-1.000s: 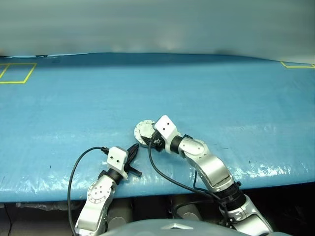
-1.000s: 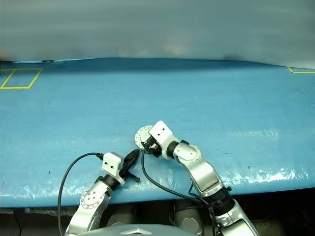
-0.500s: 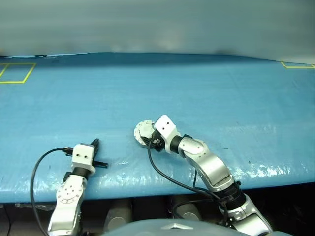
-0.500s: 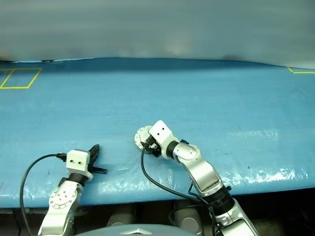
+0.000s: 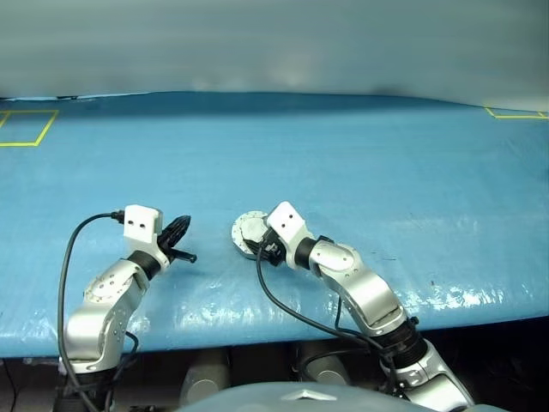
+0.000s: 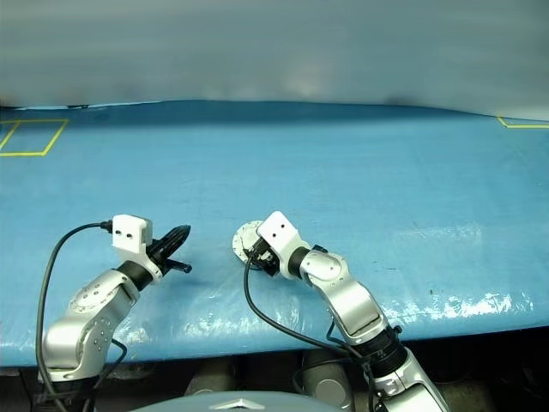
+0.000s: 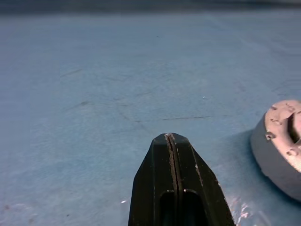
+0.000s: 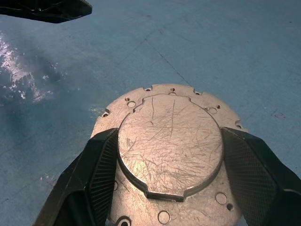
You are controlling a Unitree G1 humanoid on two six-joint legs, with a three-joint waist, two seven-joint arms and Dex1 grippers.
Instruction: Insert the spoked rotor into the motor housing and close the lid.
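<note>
The lid's raised centre is held by my right gripper alone, so my left gripper should keep the lid's rim steady before my right gripper opens and changes its grip.
The motor housing stands on the blue table near its front edge, a short round grey metal cup. Its lid lies flat on top, showing a plain scratched grey face with a raised centre. My right gripper is shut on the raised centre of the lid, one black finger against each side. My left gripper hovers to the left of the housing, a short gap away, shut and empty. The left wrist view shows its closed fingertips with the housing off to one side. The spoked rotor is hidden.
A blue sheet covers the table. Yellow tape marks sit at its far left corner and far right corner. The table's front edge runs just below both arms. Black cables loop from each wrist.
My left gripper pulled away from the housing to the left, then rose and moved forward, staying shut. The right gripper and the housing have not moved.
</note>
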